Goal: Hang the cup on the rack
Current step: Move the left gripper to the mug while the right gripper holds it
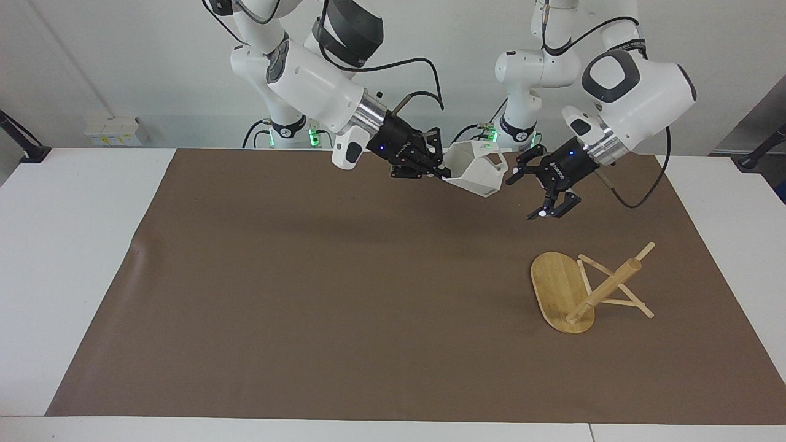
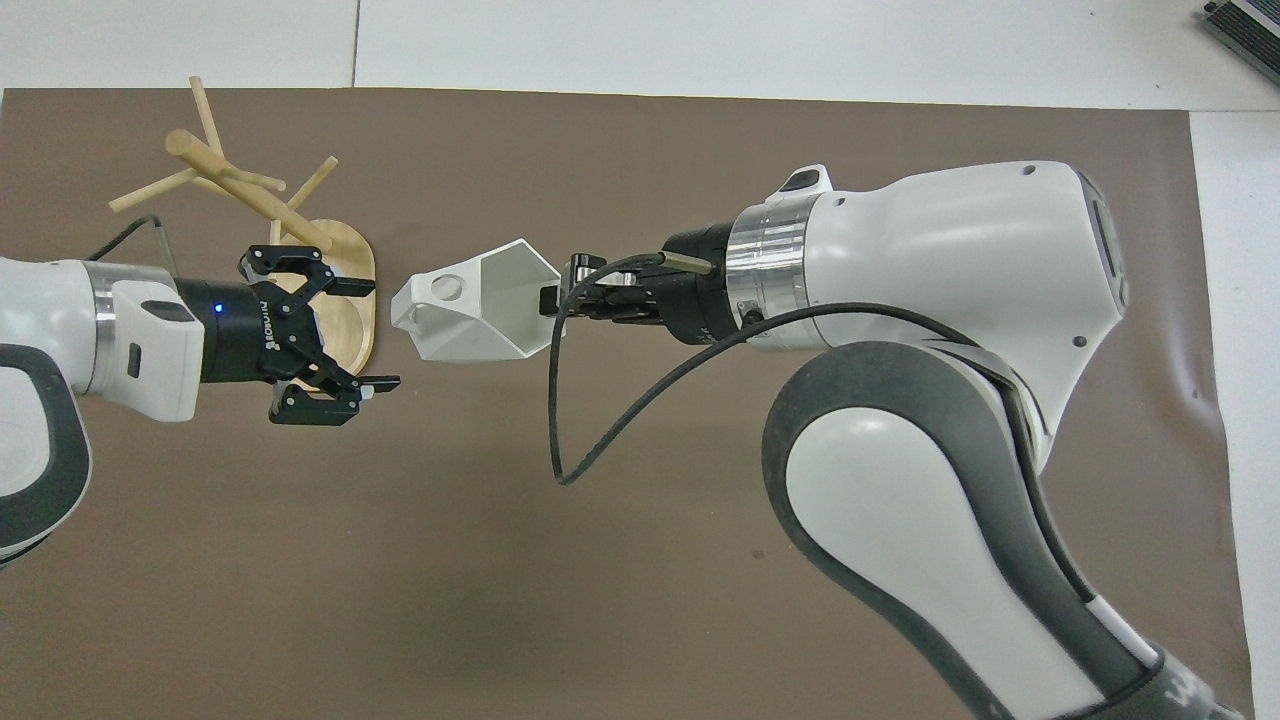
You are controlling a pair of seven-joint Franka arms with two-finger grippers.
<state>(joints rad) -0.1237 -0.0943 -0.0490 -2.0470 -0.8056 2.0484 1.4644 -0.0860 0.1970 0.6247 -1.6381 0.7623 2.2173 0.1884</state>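
I expect the bamboo rack (image 2: 246, 188) to stay standing in place when I slip the cup onto a peg, because the wide oval base (image 2: 349, 300) lies flat under the post.
The white faceted cup (image 1: 476, 172) hangs in the air over the mat, well in from the edge nearest the robots, mouth sideways and handle pointing toward the left arm's end; it also shows in the overhead view (image 2: 475, 310). My right gripper (image 1: 439, 175) (image 2: 555, 298) is shut on the cup's rim. My left gripper (image 1: 527, 195) (image 2: 378, 335) is open and empty in the air, a short gap from the cup's handle. The bamboo rack (image 1: 556, 288) (image 2: 240, 185) stands upright on the mat toward the left arm's end, resting on its flat base.
A brown mat (image 1: 307, 307) covers most of the white table (image 1: 73, 245). In the overhead view the left gripper covers part of the rack's oval base (image 2: 350, 250).
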